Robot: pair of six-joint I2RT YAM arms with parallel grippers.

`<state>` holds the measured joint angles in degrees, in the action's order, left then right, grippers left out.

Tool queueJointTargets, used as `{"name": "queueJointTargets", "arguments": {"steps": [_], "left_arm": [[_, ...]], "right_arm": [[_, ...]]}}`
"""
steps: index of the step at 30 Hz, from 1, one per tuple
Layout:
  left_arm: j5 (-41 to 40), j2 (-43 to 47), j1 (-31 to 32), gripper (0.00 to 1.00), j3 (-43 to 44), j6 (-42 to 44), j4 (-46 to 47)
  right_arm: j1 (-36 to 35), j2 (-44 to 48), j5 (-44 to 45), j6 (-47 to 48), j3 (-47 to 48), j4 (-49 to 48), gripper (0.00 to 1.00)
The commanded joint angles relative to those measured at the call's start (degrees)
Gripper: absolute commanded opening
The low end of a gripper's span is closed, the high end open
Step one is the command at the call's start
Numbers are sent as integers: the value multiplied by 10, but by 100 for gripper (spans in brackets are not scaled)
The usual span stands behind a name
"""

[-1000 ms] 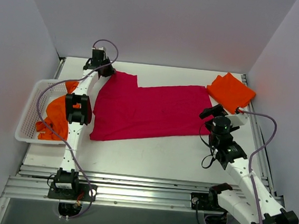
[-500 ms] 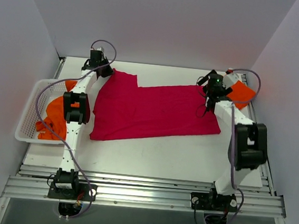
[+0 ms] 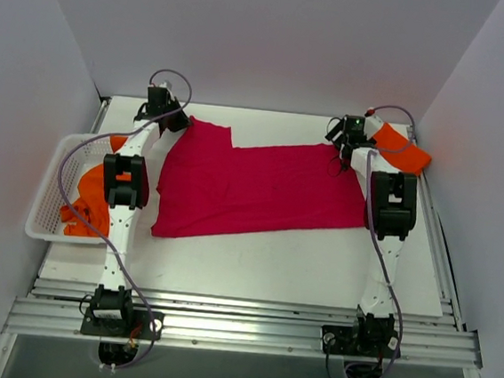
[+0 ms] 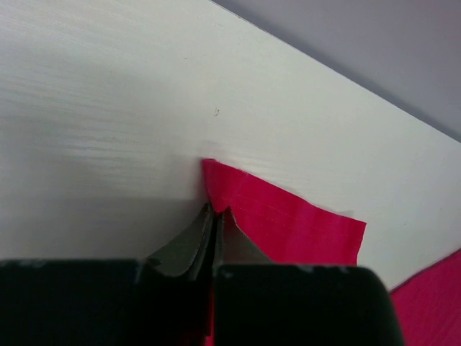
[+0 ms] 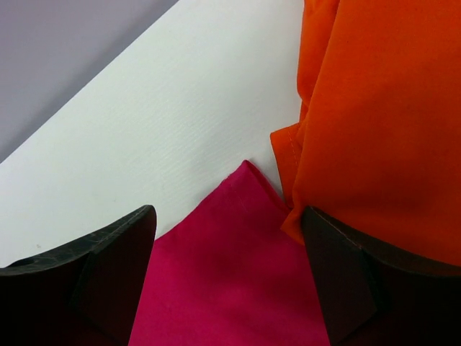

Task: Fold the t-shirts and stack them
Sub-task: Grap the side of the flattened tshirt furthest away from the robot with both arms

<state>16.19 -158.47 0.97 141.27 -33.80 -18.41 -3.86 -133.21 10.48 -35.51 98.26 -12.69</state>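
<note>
My right gripper should move away from the orange t-shirt before it pinches the crimson corner, because the orange t-shirt's edge [image 5: 292,216] lies over the crimson corner [image 5: 248,176] between its fingers.
The crimson t-shirt [image 3: 261,190] lies spread flat across the middle of the table. My left gripper [image 3: 176,121] is shut on its far left corner [image 4: 238,194], pinching the cloth edge. My right gripper [image 3: 350,147] is open above the shirt's far right corner [image 5: 230,245], one finger on each side of it. A folded orange t-shirt [image 3: 403,150] lies at the far right, touching that corner; it fills the right of the right wrist view [image 5: 382,122]. More orange t-shirts [image 3: 91,196] lie bunched in the basket.
A white mesh basket [image 3: 46,196] stands at the table's left edge. Grey walls enclose the table at the back and sides. A metal rail runs along the front edge [image 3: 240,317].
My right arm has swung from the table's right middle to the far right corner of the crimson shirt. The left gripper has stayed at the far left corner.
</note>
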Motion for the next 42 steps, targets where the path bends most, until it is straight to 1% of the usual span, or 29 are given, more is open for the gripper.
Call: {"name": "queueJointTargets", "arguments": {"steps": [1,7,12,14,15,17,23,28,35,42], "left_arm": [[-5,13,-6,2,-20,6,-28],[-4,14,-7,2,-21,4,-25],[-5,18,-7,2,-29,1,-19],[-5,21,-7,2,-35,0,-17],[-5,21,-7,2,-36,0,-15],[-5,23,-6,2,-38,0,-14],[0,21,-7,2,-41,-6,-9],[2,21,-7,2,-42,-7,-8],[9,20,-7,2,-42,-6,-6],[10,19,-7,2,-40,-7,-5]], "right_arm": [[-7,-1,-16,2,30,8,78],[-10,-12,-8,5,30,9,77],[-16,6,0,7,22,-4,77],[-22,1,3,13,35,4,77],[-24,-5,3,14,62,13,77],[-28,-18,-4,15,87,27,77],[-51,-26,6,26,106,22,76],[-48,-59,10,25,129,35,76],[-31,-78,30,26,127,47,76],[-2,-34,66,16,57,43,76]]}}
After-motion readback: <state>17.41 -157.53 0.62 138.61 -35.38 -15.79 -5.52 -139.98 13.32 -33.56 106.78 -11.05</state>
